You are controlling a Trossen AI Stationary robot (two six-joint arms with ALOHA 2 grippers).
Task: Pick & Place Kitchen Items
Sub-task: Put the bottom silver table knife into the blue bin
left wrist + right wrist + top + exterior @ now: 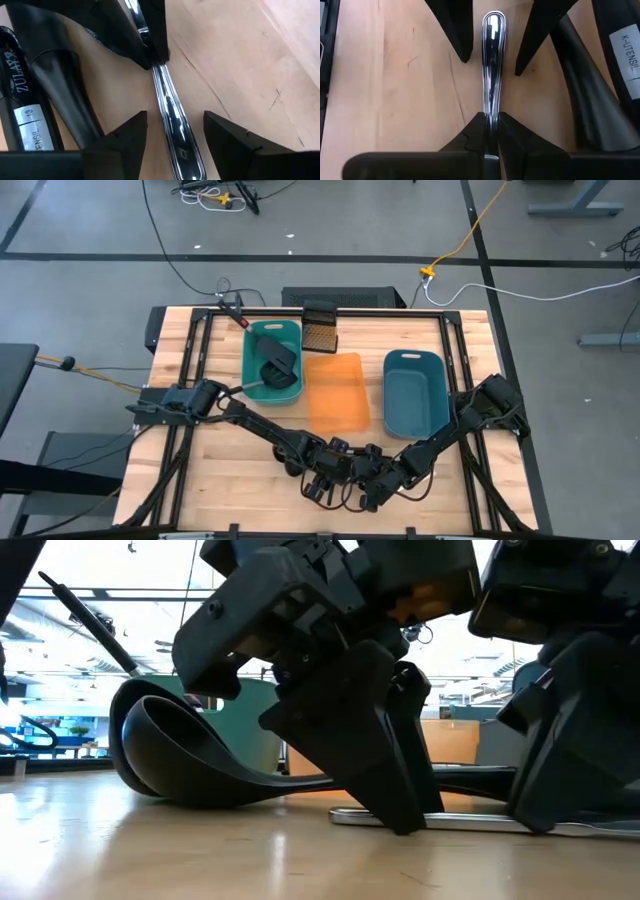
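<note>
My left gripper should hold the rounded end while my right gripper opens and grabs the utensil nearer its head, because both grippers are crowding the metal handle.
A shiny metal utensil handle lies flat on the wooden table near its front edge; the utensil's head is hidden. My right gripper is shut on this handle. My left gripper is open, one finger on each side of the handle's rounded free end, with gaps on both sides. Two black ladles lie beside the handle, their bowls resting on the table and their handles running past my left gripper. My right gripper pinches the metal handle's shaft between its two fingers, some way back from the rounded free end. The fingers slant down from the table's right side, one on each long edge. The handle lies level on the table.
Farther back stand a teal tray holding a black-headed spatula, an orange tray and a blue tray. A small dark mesh box sits at the far edge. Both arms crowd the front centre.
</note>
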